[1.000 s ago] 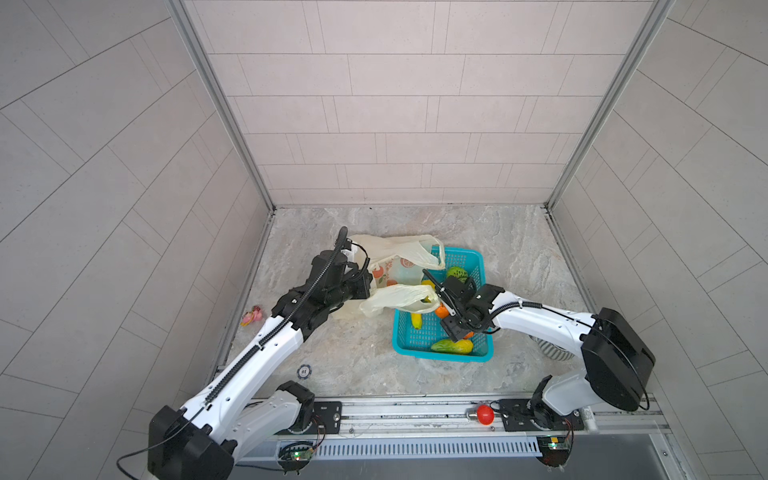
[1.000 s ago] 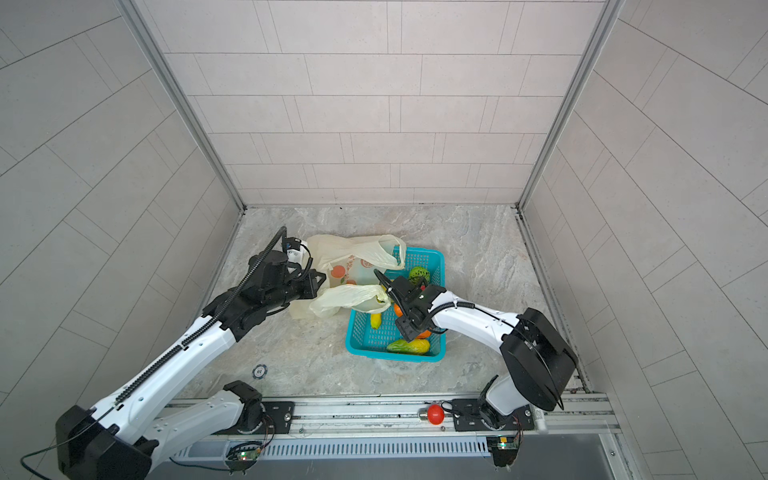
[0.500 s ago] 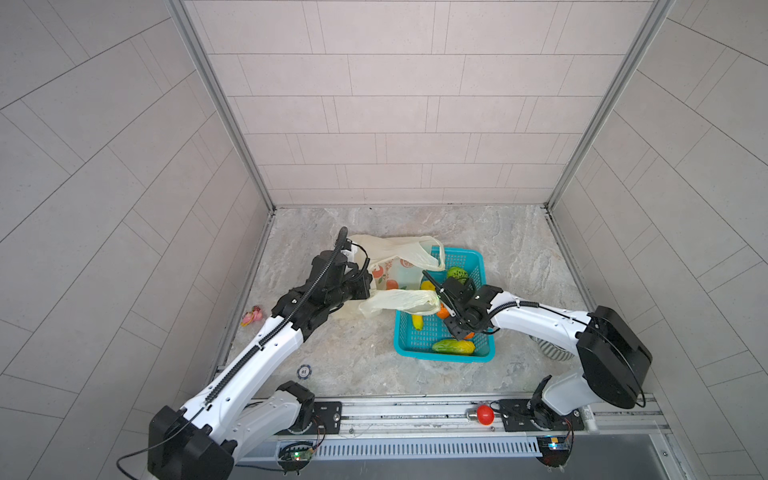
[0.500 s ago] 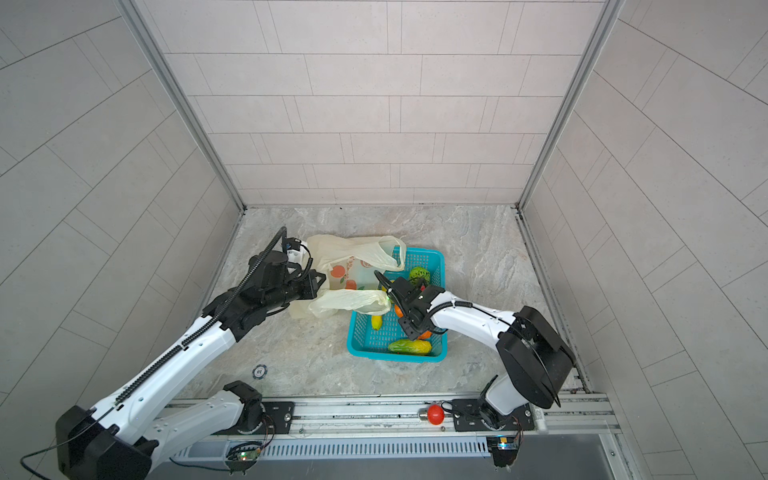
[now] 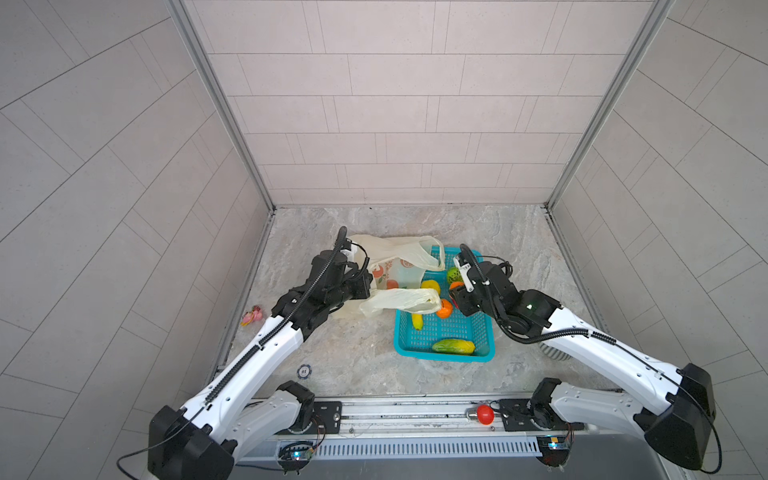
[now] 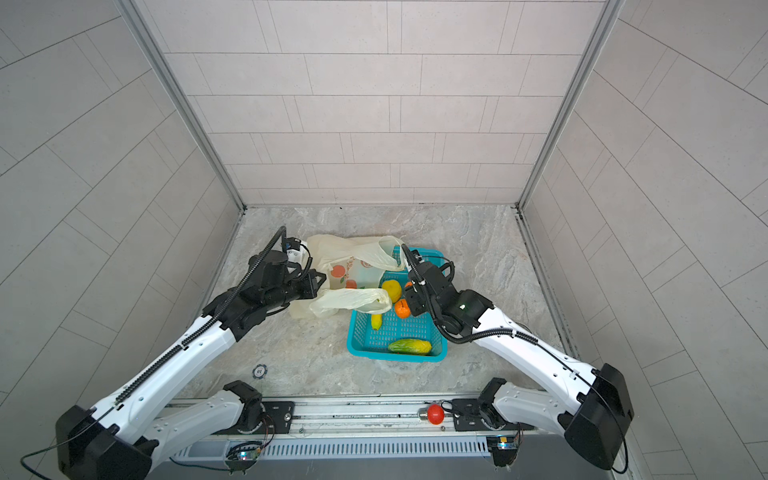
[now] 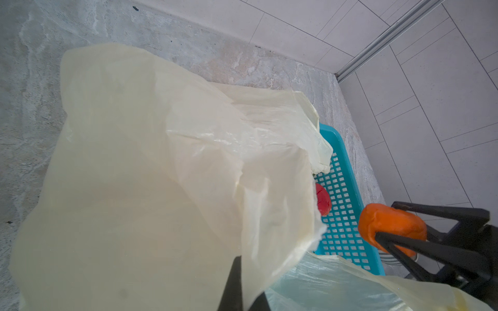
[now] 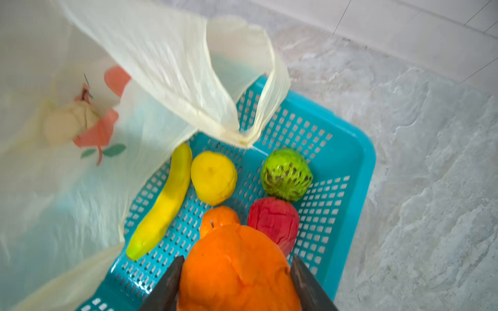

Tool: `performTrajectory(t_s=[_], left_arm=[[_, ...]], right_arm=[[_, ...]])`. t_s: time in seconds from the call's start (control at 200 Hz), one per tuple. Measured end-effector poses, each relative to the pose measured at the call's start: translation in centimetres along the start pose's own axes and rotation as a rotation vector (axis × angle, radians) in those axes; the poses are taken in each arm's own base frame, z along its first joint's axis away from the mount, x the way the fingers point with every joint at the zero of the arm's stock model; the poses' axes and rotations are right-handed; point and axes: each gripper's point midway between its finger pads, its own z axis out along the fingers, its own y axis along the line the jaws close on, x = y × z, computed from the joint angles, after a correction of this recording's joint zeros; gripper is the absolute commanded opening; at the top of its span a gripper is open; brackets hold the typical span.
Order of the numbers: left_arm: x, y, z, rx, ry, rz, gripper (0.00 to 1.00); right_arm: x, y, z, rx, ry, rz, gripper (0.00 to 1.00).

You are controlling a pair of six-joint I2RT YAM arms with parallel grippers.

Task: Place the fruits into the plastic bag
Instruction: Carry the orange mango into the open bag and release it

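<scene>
My right gripper should now move the orange fruit in until it gets deep inside the bag (image 5: 382, 280) and then let go, because the bag's opening (image 5: 414, 276) is wide open toward the fruit.
The cream plastic bag (image 5: 395, 266) (image 6: 353, 266) lies open beside the basket, and my left gripper (image 5: 365, 291) (image 7: 242, 269) is shut on its edge (image 7: 161, 161). My right gripper (image 5: 451, 301) (image 8: 237, 258) is shut on an orange fruit (image 8: 237, 269) (image 5: 444, 308) (image 7: 388, 223), just above the basket and close to the bag's mouth. In the basket lie a banana (image 8: 161, 207), a yellow fruit (image 8: 213, 177), a green one (image 8: 286, 174), a red one (image 8: 273, 220), a small orange one (image 8: 218, 218) and a mango (image 5: 453, 345). A print with red shapes and green leaves (image 8: 67, 123) shows on the bag.
The teal perforated basket (image 5: 444, 357) (image 8: 361, 150) stands right of the bag. A pink trinket (image 5: 252, 316) lies by the left wall and a round token (image 5: 304, 370) near the front. A red knob (image 5: 484, 413) sits on the front rail. Tiled walls close in three sides.
My right gripper's jaws have closed on the orange fruit and lifted it clear up out of the basket. The left arm has held still with the bag.
</scene>
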Motion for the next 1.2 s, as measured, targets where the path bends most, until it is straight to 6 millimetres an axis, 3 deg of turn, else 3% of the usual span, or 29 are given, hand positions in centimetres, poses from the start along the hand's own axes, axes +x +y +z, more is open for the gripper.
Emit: performTrajectory(t_s=[0.145,0.28,0.445,0.57,0.851,1.201], left_arm=[[0.0,-0.1,0.0,0.006,0.0,-0.005,0.0],[0.0,-0.1,-0.1,0.008,-0.002,-0.014,0.0],[0.0,-0.2,-0.3,0.015,-0.014,-0.023,0.0],[-0.1,-0.3,-0.6,0.023,-0.025,-0.021,0.0],[-1.1,-1.0,-2.0,0.049,-0.078,-0.017,0.0],[-1.3,-0.7,-2.2,0.031,-0.094,-0.035,0.0]], right_arm=[[-4.1,2.2,0.2,-0.107,-0.079,0.003,0.35],[-7.6,6.9,1.6,-0.282,-0.116,0.004,0.35],[-7.8,13.6,3.3,-0.504,-0.081,0.02,0.36],[-7.3,16.9,5.4,-0.589,-0.014,0.041,0.36],[-7.3,18.9,9.5,-0.608,0.064,0.104,0.4],[-4.3,20.2,10.8,-0.595,0.149,0.123,0.55]])
